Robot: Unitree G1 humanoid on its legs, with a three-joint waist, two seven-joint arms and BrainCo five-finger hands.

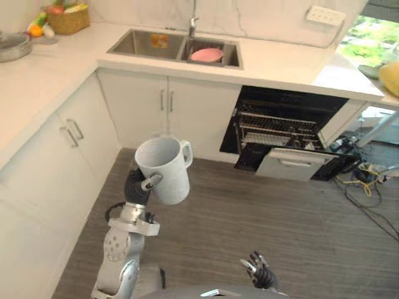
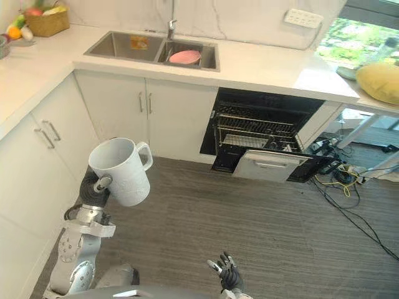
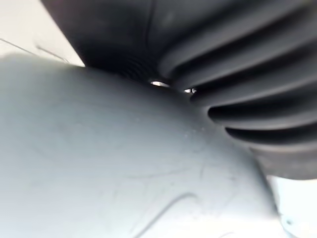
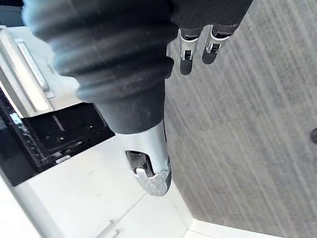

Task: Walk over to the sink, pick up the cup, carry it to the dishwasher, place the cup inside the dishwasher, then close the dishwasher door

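Observation:
I can see plain pale inside (image 1: 159,151) through the cup's opening, so I expect the pale grey cup (image 1: 167,174) to be empty when I tip it over the rack.
A pale grey cup (image 1: 164,169) with its handle turned toward the dishwasher hangs in the air over the floor, mouth up and slightly tilted. My left hand (image 1: 137,185) is shut on it from the left, thumb across its wall; close up, the cup's side (image 3: 114,173) lies against the hand's dark cover (image 3: 242,69). The dishwasher (image 1: 282,128) stands open under the counter, wire rack showing, its door (image 1: 293,165) folded down toward the floor. Low at the front, my right hand (image 1: 259,271) hangs open with nothing in it; its fingers (image 4: 186,48) point forward, toward the cabinets.
The double sink (image 1: 140,43) in the back counter holds a pink plate (image 1: 207,55). White cabinets (image 1: 68,134) run along the left. A fruit basket (image 1: 67,18) sits at the far left corner. Cables (image 1: 368,184) lie on the floor right of the dishwasher.

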